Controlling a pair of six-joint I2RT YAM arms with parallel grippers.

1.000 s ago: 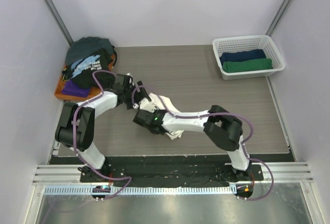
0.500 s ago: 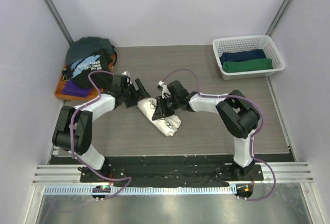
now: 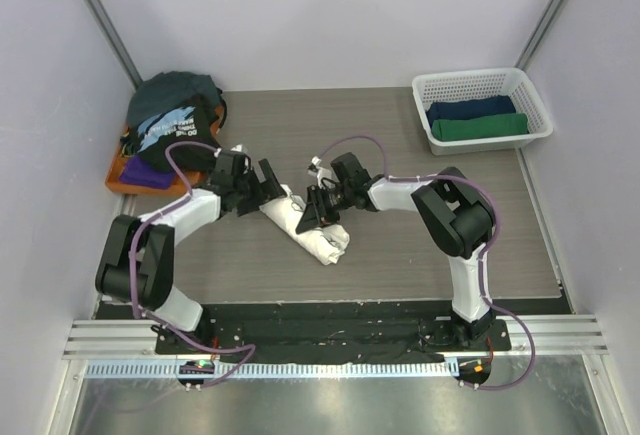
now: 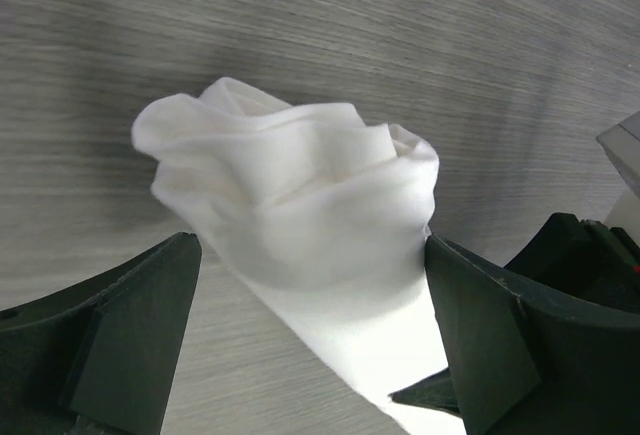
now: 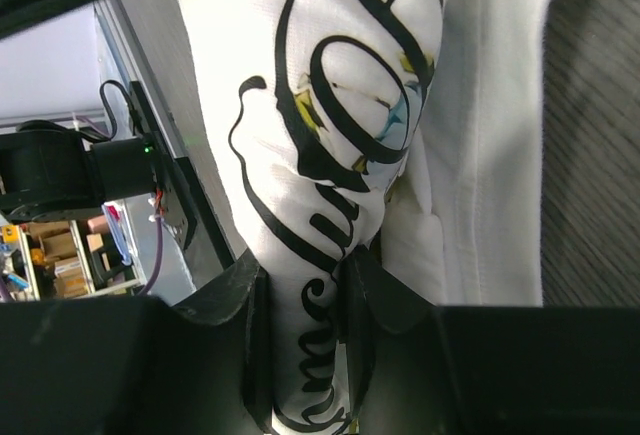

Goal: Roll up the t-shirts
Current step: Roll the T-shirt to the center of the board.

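The basket (image 3: pixel 482 115) is standing out of my left gripper's reach, so my left gripper should pinch the t-shirt's loose end (image 3: pixel 284 198) as my right gripper draws the basket nearer.
A cream-white t-shirt (image 3: pixel 322 242) with dark script lies rolled in a loose bundle mid-table. My left gripper (image 3: pixel 272 183) is closed around the bundle's upper-left end. In the left wrist view the white roll end (image 4: pixel 300 195) sits squeezed between the fingers (image 4: pixel 130 325). My right gripper (image 3: pixel 316 212) comes in from the right and is shut on a fold of the same t-shirt (image 5: pixel 330 135). Its fingers (image 5: pixel 245 335) pinch the scripted cloth. More t-shirts (image 3: pixel 172 120), dark teal, black with pale-blue print and purple, are piled at the back left.
The pile rests on a flat orange tray (image 3: pixel 118 183) by the left wall. A white lattice basket (image 3: pixel 480 83) at the back right holds a navy roll (image 3: pixel 470 108) and a green roll (image 3: pixel 478 128). Both arms cross the table's middle.
My right arm has swung out from lying across the shirt and now reaches in from the right, still pinching the cloth. My left gripper has moved a little left, drawing the roll's end along.
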